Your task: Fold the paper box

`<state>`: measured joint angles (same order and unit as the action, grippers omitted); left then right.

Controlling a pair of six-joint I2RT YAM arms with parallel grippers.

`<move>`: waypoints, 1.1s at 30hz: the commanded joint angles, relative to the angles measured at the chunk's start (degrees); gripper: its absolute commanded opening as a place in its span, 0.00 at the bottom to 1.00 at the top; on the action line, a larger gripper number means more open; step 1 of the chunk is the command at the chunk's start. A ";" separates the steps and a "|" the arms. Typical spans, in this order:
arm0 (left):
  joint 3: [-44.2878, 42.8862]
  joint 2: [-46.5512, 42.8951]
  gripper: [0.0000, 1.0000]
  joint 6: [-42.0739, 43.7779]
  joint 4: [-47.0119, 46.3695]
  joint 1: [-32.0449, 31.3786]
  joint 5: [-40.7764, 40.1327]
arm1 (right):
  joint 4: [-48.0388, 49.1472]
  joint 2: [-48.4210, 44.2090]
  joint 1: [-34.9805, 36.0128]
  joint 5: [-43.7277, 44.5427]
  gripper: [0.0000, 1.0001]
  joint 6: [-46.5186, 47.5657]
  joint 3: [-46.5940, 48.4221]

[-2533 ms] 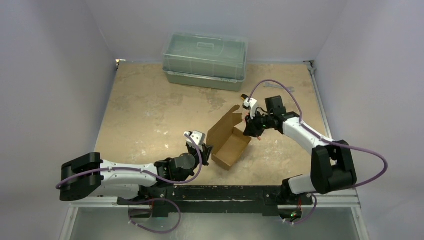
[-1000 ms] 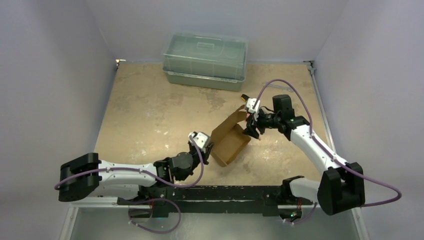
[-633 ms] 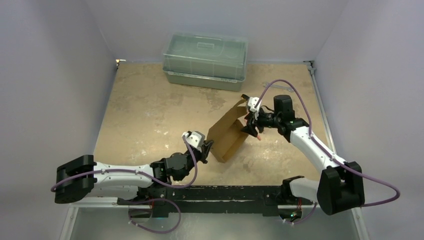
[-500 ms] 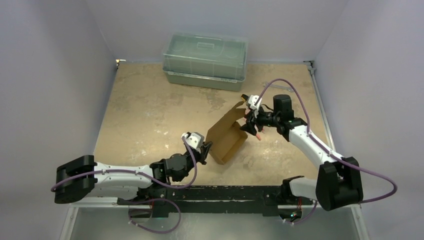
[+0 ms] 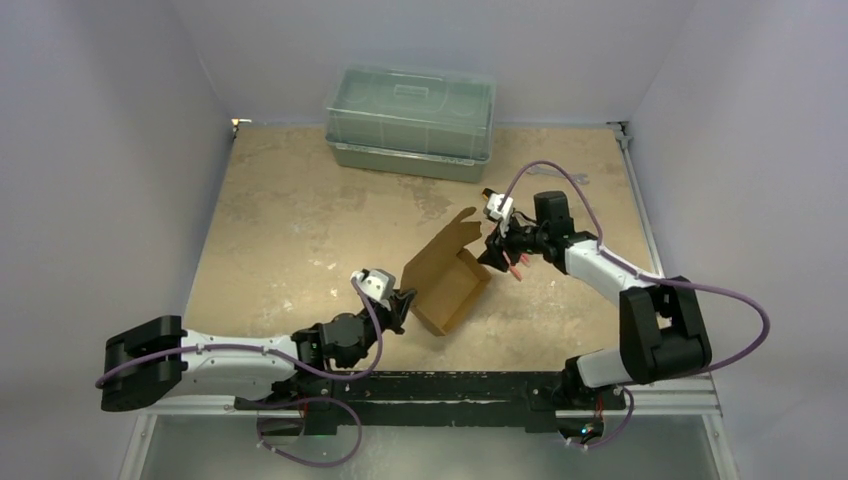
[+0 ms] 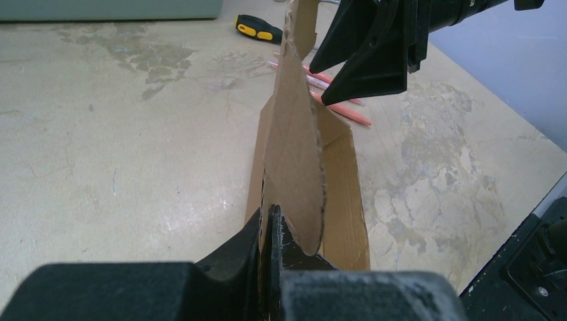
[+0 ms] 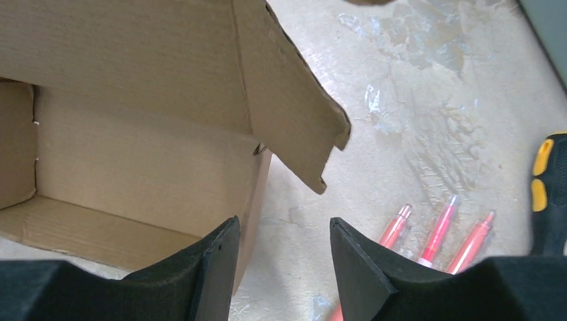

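The loose side flap (image 5: 467,236) is far from the held corner of the raised flap, so the robot's left gripper should re-grip the raised flap farther along its edge (image 5: 433,249) before the right gripper folds the side flap.
The paper box (image 5: 446,283) is a small brown carton, open on top, lying mid-table with one flap raised. My left gripper (image 5: 399,301) is at its near-left corner. In the left wrist view that gripper (image 6: 273,215) is shut on the edge of an upright cardboard flap (image 6: 294,147). My right gripper (image 5: 497,250) is at the box's far-right end. In the right wrist view it (image 7: 284,225) stands open with nothing between its fingers. One finger (image 7: 215,261) is by the box wall (image 7: 134,154), below a loose side flap (image 7: 294,127).
A large green-grey lidded container (image 5: 410,120) stands at the back. Three red pens (image 7: 438,231) lie on the table just right of the box. Beyond them is a yellow-and-black tool handle (image 6: 261,28). Walls close in the table on both sides.
The box has moved only a little to the left, with the left gripper still on it. The right gripper has come off the raised flap and is closing.
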<state>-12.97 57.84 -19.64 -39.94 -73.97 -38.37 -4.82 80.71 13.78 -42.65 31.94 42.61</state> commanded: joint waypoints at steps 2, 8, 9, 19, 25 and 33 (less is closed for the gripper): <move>1.18 -0.60 0.00 -2.70 -3.63 -0.20 -1.17 | 1.45 2.56 1.87 0.48 0.51 0.88 2.37; 1.95 -0.35 0.00 -3.55 -4.24 -0.21 -1.10 | 0.04 4.48 3.98 2.59 0.38 1.19 3.88; 1.90 -0.18 0.00 -3.61 -4.39 -0.21 -0.93 | -0.05 4.61 4.27 2.92 0.35 1.26 3.94; 1.56 4.48 0.00 -4.43 -8.13 -0.20 0.45 | 0.77 5.47 8.53 9.01 0.18 -0.55 4.42; 1.55 6.24 0.00 -4.79 -8.59 -0.20 1.22 | 1.23 6.57 8.94 13.33 0.17 -3.04 4.97; -0.04 6.83 0.00 -6.67 -3.48 -0.20 -4.19 | -1.80 5.74 8.92 10.02 0.36 -3.40 7.02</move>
<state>-11.35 65.04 -23.79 -45.04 -73.97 -38.26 -5.56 88.40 22.76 -30.72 29.02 46.46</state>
